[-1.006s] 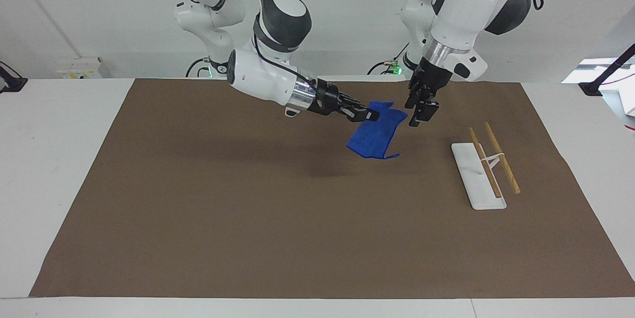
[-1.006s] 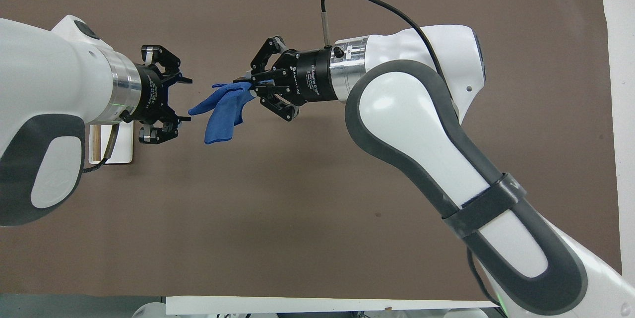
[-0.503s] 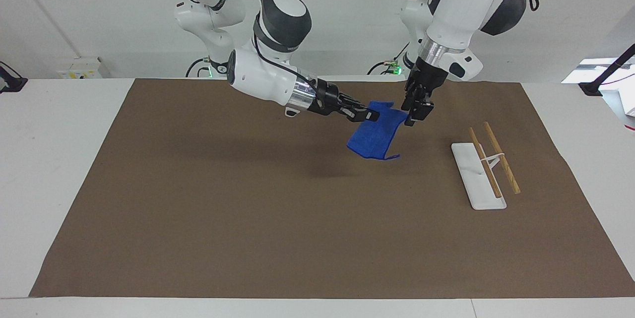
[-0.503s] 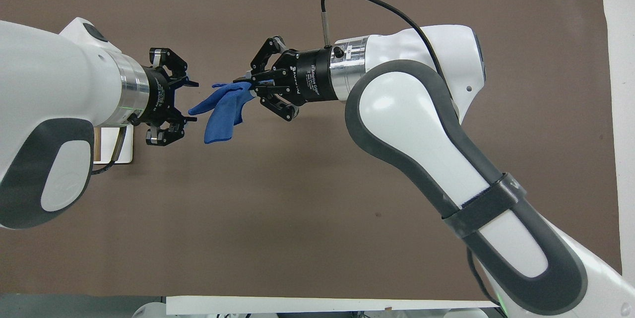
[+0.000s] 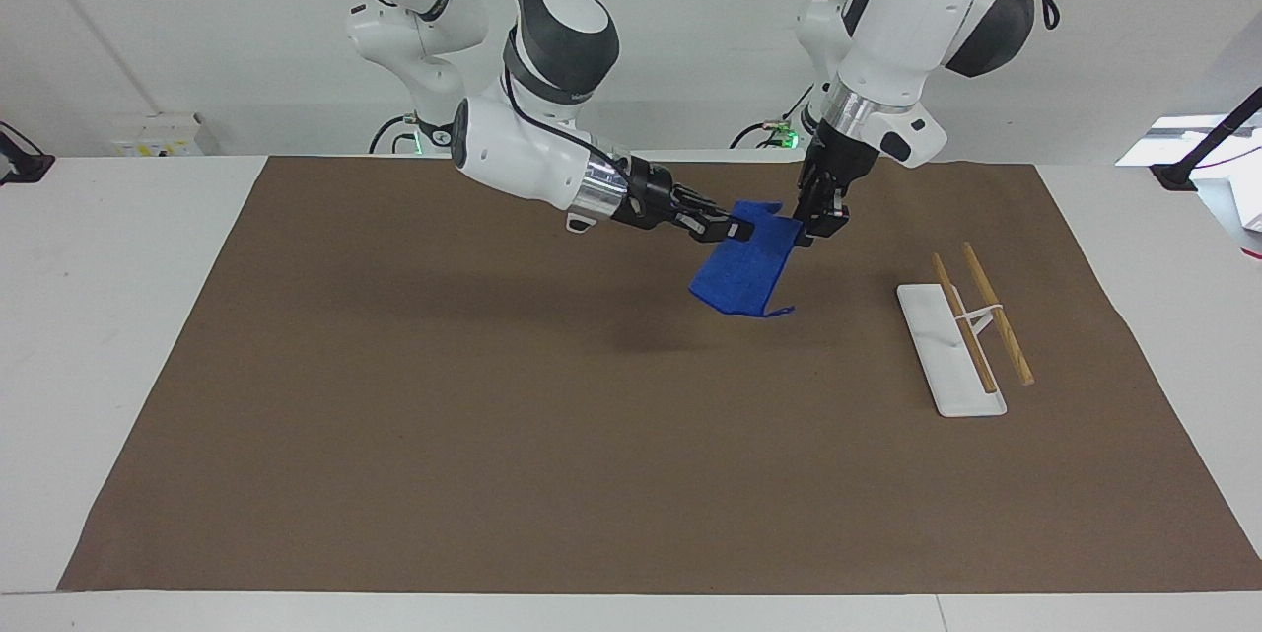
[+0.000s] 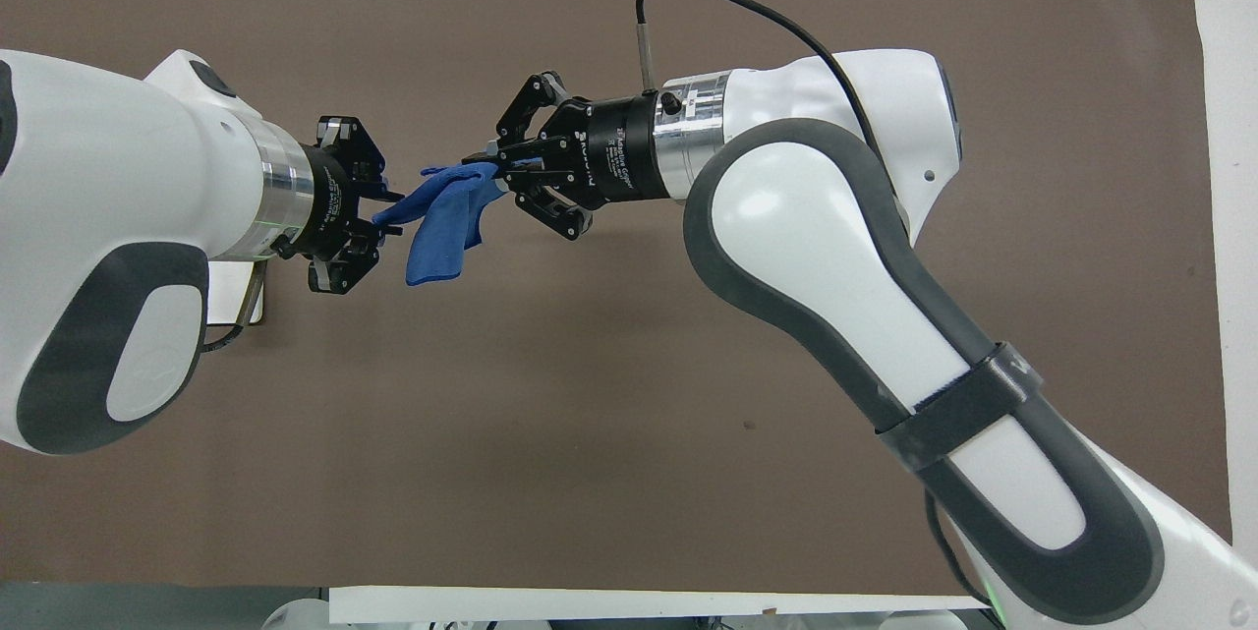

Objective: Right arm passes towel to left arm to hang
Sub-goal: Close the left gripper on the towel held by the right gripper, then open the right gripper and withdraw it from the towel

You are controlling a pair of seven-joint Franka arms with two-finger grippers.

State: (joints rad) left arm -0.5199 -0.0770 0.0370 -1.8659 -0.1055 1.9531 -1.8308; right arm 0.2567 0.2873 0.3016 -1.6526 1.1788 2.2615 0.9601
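I should open my right gripper and move it back once my left gripper closes on the other corner (image 6: 391,213), because my right gripper is holding the towel's upper corner (image 6: 485,172) far from the rack.
The blue towel (image 5: 744,267) hangs in the air over the brown mat, between the two grippers. My right gripper (image 5: 735,229) is shut on one upper corner of it; it also shows in the overhead view (image 6: 494,170). My left gripper (image 5: 814,226) is at the towel's other upper corner. In the overhead view its fingers (image 6: 391,197) stand on either side of that corner of the towel (image 6: 442,227), with a narrow gap still between them.
A white rack base with two wooden rods (image 5: 961,336) stands on the mat (image 5: 444,435) toward the left arm's end. In the overhead view the left arm hides most of the rack (image 6: 241,296).
My left gripper has moved in to the towel's free corner, and its fingers have narrowed around it. The right gripper and towel have held still.
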